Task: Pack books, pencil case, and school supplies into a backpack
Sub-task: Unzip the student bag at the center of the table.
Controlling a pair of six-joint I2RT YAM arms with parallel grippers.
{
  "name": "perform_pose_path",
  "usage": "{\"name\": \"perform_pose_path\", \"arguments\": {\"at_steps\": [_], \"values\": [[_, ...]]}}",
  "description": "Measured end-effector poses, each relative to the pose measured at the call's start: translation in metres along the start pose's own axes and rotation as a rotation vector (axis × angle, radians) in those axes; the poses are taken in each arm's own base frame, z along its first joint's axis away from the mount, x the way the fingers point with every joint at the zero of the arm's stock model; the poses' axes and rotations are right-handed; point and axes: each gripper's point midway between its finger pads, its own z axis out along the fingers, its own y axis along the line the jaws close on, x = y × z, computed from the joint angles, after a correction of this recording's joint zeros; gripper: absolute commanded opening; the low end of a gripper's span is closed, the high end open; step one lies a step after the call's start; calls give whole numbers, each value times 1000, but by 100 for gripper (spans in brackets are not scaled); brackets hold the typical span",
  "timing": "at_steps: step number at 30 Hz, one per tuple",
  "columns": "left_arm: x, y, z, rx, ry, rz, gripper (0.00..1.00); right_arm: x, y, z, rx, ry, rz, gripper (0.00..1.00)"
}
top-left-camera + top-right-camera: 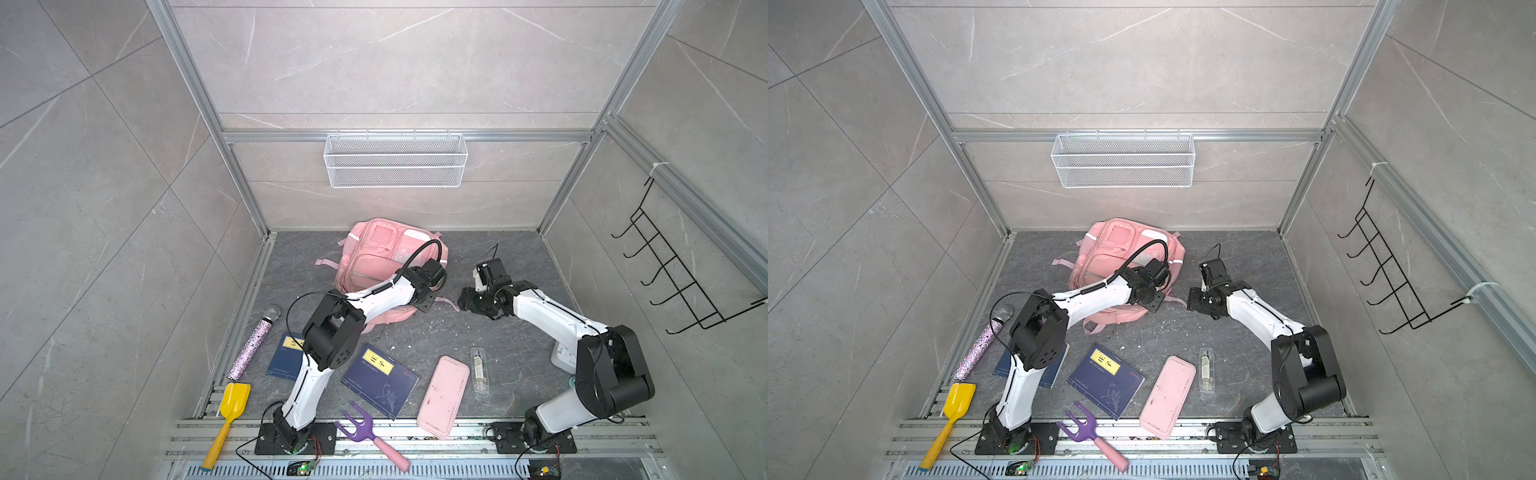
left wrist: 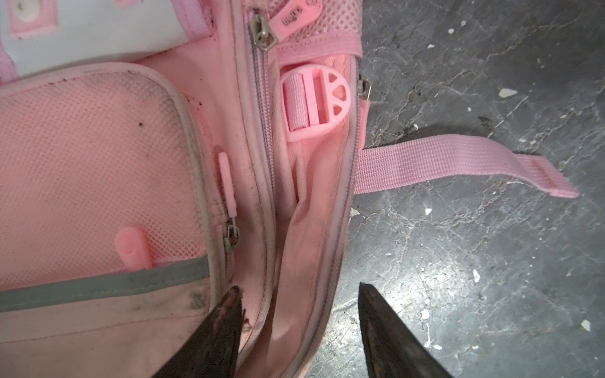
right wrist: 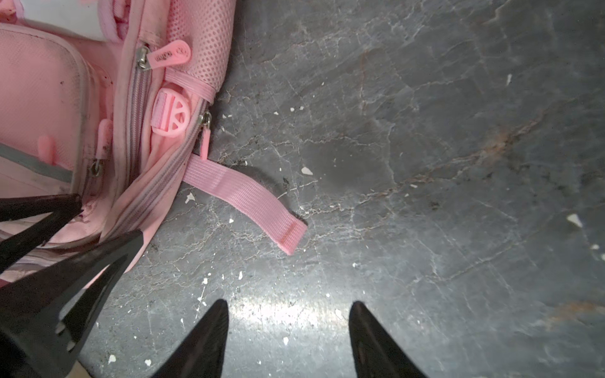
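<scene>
The zipper pull (image 3: 205,142) sits low on the backpack's slack side edge (image 2: 327,286), so my left gripper should pinch that edge tight while my right gripper takes the zipper pull.
The pink backpack (image 1: 374,257) (image 1: 1117,249) lies flat at the back of the floor. My left gripper (image 1: 426,305) (image 2: 299,288) is open astride its zipped side edge (image 2: 314,229); one finger (image 2: 229,314) rests on the fabric, the other hangs over the floor. My right gripper (image 1: 467,301) (image 3: 288,304) stands open over bare floor beside the backpack's loose strap (image 3: 248,196). One navy book (image 1: 380,380) lies in front. My left arm partly hides another book (image 1: 286,359). The pink pencil case (image 1: 444,397) and the clear school supplies packet (image 1: 479,370) lie to the right.
A glittery microphone (image 1: 255,340), a yellow shovel (image 1: 230,415) and a purple fork (image 1: 365,432) lie along the left and front. A white device (image 1: 563,359) sits behind my right arm. A wire basket (image 1: 395,160) hangs on the back wall, a hook rack (image 1: 673,266) on the right wall.
</scene>
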Motion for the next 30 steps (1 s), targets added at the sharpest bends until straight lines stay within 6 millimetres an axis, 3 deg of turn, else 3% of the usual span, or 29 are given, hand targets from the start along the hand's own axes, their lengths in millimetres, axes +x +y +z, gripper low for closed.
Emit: {"name": "perform_pose_path", "arguments": {"at_steps": [8, 14, 19, 24, 30], "values": [[11, -4, 14, 6, 40, 47, 1, 2, 7, 2, -44, 7, 2, 59], [12, -5, 10, 25, 31, 58, 0, -6, 22, 2, -125, -24, -5, 60], [12, -1, -11, 29, 16, 66, 0, -12, 36, 4, -207, -51, -15, 61], [11, 4, -29, 28, -1, 78, 0, -18, 49, 16, -283, -71, -26, 62], [24, 8, -34, 23, 26, 91, 0, -21, 58, 30, -349, -97, -40, 64]]}}
